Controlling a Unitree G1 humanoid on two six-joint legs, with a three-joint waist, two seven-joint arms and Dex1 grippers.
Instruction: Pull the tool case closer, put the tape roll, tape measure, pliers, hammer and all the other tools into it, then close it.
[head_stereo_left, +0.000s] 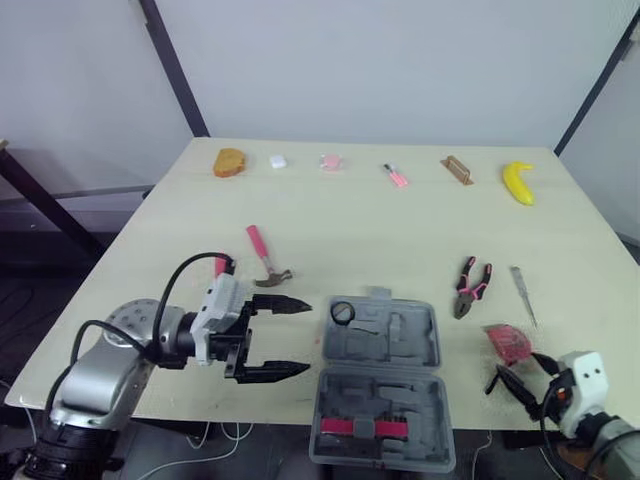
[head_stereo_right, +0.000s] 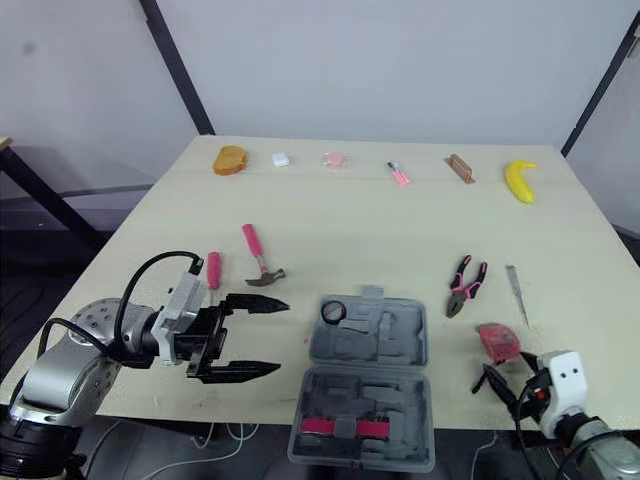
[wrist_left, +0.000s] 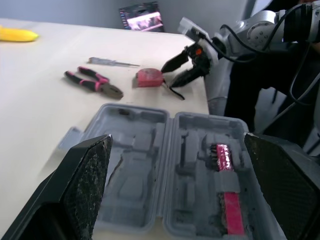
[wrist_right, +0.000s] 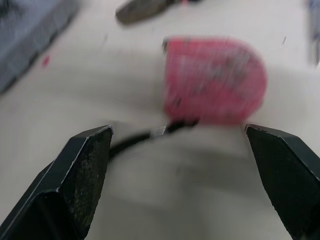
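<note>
I expect that when I move the tape measure over, its black strap (wrist_right: 146, 137) will follow along and lie across the tool case, because the strap curves from a corner (wrist_right: 186, 122).
The grey tool case (head_stereo_left: 400, 345) lies open at the table's front edge, with a black tape roll (head_stereo_left: 342, 312) in its far left corner and a pink-handled tool (head_stereo_left: 365, 428) in its near half. My left gripper (head_stereo_left: 300, 337) is open just left of the case, pointing at it. Beyond that gripper lie the pink-handled hammer (head_stereo_left: 262, 255) and a small pink tool (head_stereo_left: 219, 265). The pliers (head_stereo_left: 470, 286) and a thin tester (head_stereo_left: 523, 293) lie right of the case. My right gripper (wrist_right: 177, 130) is open, close in front of the pink tape measure (wrist_right: 215, 82), whose black strap (wrist_right: 145, 136) trails between the fingers.
Along the far edge of the table (head_stereo_left: 400, 225) sit an orange bread-like piece (head_stereo_left: 229, 162), a white block (head_stereo_left: 278, 160), a pink item (head_stereo_left: 331, 161), a pink marker (head_stereo_left: 396, 176), a wooden block (head_stereo_left: 457, 169) and a banana (head_stereo_left: 517, 182).
</note>
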